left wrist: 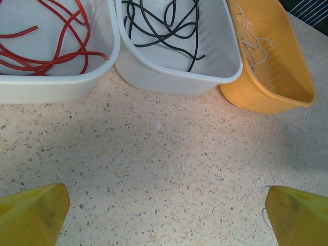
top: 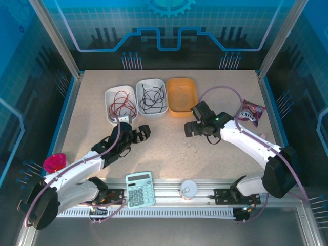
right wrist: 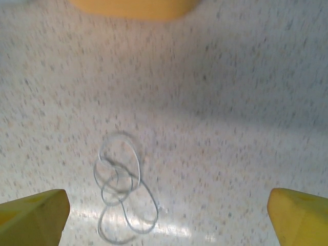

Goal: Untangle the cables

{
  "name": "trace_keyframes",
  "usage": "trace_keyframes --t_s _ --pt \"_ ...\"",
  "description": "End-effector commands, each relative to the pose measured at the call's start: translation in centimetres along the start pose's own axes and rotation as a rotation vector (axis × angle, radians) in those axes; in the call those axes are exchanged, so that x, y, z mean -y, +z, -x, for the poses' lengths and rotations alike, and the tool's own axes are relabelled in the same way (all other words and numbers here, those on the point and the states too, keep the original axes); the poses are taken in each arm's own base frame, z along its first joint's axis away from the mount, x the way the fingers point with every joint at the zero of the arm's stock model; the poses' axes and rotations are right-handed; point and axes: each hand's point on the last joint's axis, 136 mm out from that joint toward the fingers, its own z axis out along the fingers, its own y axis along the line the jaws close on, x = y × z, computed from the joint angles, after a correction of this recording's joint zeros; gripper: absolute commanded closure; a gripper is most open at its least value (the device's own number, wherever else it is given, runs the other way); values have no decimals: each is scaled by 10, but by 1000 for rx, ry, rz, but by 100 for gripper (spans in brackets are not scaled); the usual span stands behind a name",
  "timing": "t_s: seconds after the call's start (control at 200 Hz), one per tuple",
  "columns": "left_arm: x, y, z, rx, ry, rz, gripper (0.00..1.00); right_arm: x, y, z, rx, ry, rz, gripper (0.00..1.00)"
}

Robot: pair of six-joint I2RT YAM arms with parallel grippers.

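The white cable's loops [right wrist: 119,179] lie by themselves below the open fingers of my right gripper. I keep going down until the fingers are around those loops [right wrist: 123,205], then close.
Red cables [top: 121,104] [left wrist: 46,46] lie looped in the left white bin [left wrist: 61,87]. Black cables [top: 152,97] [left wrist: 164,25] fill the middle white bin [left wrist: 174,77]. Thin white cables [left wrist: 251,41] rest in the orange bin [top: 181,95] [left wrist: 266,97]. One white cable [right wrist: 120,189] [top: 190,145] lies coiled on the tabletop, below and left of centre in the right wrist view. My right gripper [top: 194,121] [right wrist: 166,205] hangs open above it, holding nothing. In front of the bins, my left gripper [top: 137,136] [left wrist: 166,205] is open over bare table.
A calculator [top: 139,188] and a small white cup [top: 188,189] sit on the front rail. A pink object [top: 54,162] lies at the left edge, a purple snack packet [top: 251,111] at the right. Glass walls surround the table.
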Motion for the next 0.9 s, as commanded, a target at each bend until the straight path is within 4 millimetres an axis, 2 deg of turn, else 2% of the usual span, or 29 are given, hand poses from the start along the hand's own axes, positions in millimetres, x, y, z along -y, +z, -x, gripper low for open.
trace_keyframes --t_s 0.0,0.145,0.33,0.455,0.725,0.896 --pt "9 -2 16 40 -22 -21 1 4 0 -37 -93 41 -46 0" --pt "9 -1 16 42 -16 -20 1 -3 3 -62 -161 39 -51 0" --pt "10 1 14 32 -15 -18 1 -17 18 -79 -230 0 -44 0" --pt "8 2 12 27 -19 -14 1 -28 30 -78 -250 -44 -45 2" --pt "5 1 12 31 -17 -1 1 -52 55 -67 -267 -128 -17 18" --pt "5 1 12 31 -16 -2 1 -57 67 -62 -263 -158 -15 20"
